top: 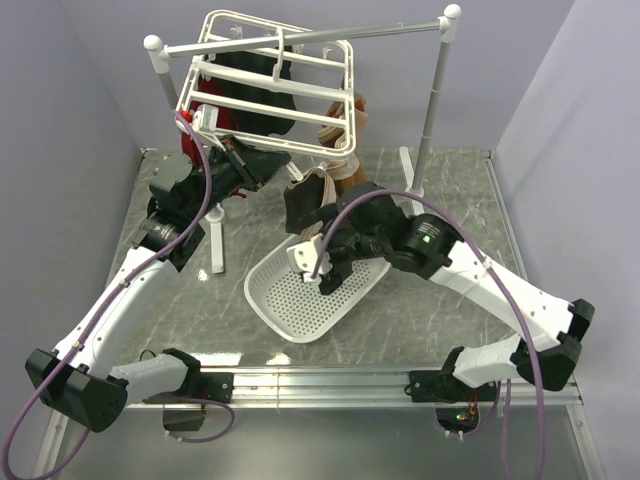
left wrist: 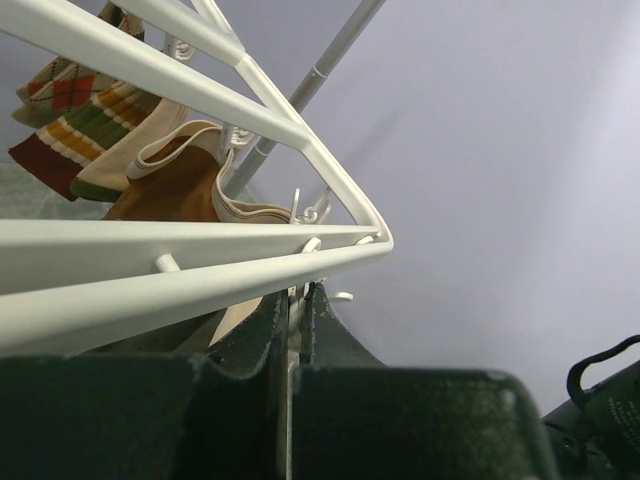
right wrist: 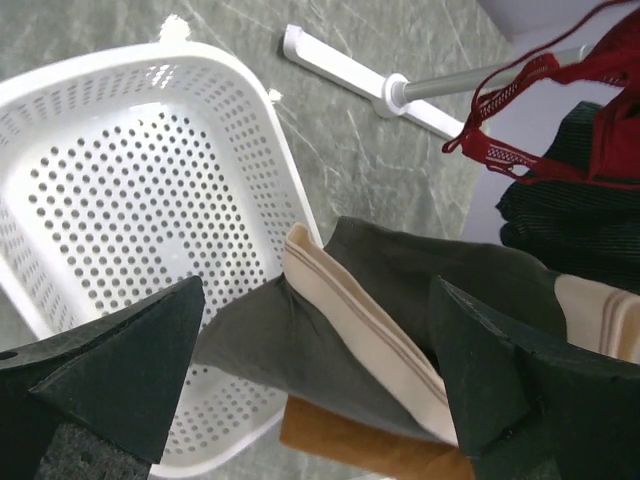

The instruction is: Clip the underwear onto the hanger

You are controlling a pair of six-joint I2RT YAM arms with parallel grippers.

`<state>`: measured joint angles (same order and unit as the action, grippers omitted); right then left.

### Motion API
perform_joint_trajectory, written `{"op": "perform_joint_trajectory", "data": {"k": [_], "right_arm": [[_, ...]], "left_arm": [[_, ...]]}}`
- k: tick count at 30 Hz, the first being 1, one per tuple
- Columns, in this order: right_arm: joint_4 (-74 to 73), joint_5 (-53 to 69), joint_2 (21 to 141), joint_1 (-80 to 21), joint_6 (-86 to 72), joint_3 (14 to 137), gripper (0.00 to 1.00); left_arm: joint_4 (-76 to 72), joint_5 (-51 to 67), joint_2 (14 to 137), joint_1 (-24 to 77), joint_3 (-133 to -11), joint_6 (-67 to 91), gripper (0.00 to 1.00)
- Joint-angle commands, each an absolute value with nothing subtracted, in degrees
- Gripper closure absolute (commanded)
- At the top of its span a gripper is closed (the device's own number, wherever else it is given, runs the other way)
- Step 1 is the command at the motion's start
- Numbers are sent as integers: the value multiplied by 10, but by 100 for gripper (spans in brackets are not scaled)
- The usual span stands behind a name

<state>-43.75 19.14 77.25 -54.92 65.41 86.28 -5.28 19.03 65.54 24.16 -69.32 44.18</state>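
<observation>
I expect the underwear's dark grey cloth to hang down below the beige waistband like a curtain when I lift, because the waistband slants limply over the basket.
The white hanger hangs tilted from the grey rail; its frame bars cross the left wrist view. My left gripper reaches under the frame's near edge. Its fingers are nearly closed on a thin white clip piece just below the frame corner. The underwear, dark grey with a pale beige waistband, hangs below the frame above the basket. My right gripper is at it, and in the right wrist view the gripper is wide open. The underwear lies between and beyond its fingers, ungripped. What holds the underwear up is a white clip at its waistband.
A white perforated basket sits tilted on the table under the right gripper and fills the left of the right wrist view. An orange-brown garment, patterned socks, a red lacy garment and dark garments hang on the frame. The rail's posts stand behind.
</observation>
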Motion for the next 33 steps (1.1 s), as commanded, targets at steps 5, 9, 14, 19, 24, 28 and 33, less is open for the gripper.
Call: {"op": "perform_joint_trajectory", "data": {"k": [5, 9, 14, 19, 24, 28, 33], "right_arm": [[-540, 164, 806, -552, 741, 932, 5], [-559, 128, 844, -552, 755, 971, 9], [-560, 96, 867, -552, 794, 972, 13], [-567, 63, 896, -552, 809, 977, 17], [-530, 42, 907, -548, 788, 973, 17], [-517, 13, 917, -549, 797, 970, 17], [-558, -24, 947, -552, 807, 1005, 20]], "left_arm": [[-60, 192, 656, 238, -689, 437, 100], [-63, 195, 653, 238, -682, 444, 100], [-61, 198, 653, 238, -683, 443, 100], [-62, 196, 650, 238, -680, 443, 100], [-59, 197, 648, 238, -679, 443, 100], [-58, 198, 646, 238, -677, 442, 100], [-62, 199, 646, 238, -673, 444, 100]]}}
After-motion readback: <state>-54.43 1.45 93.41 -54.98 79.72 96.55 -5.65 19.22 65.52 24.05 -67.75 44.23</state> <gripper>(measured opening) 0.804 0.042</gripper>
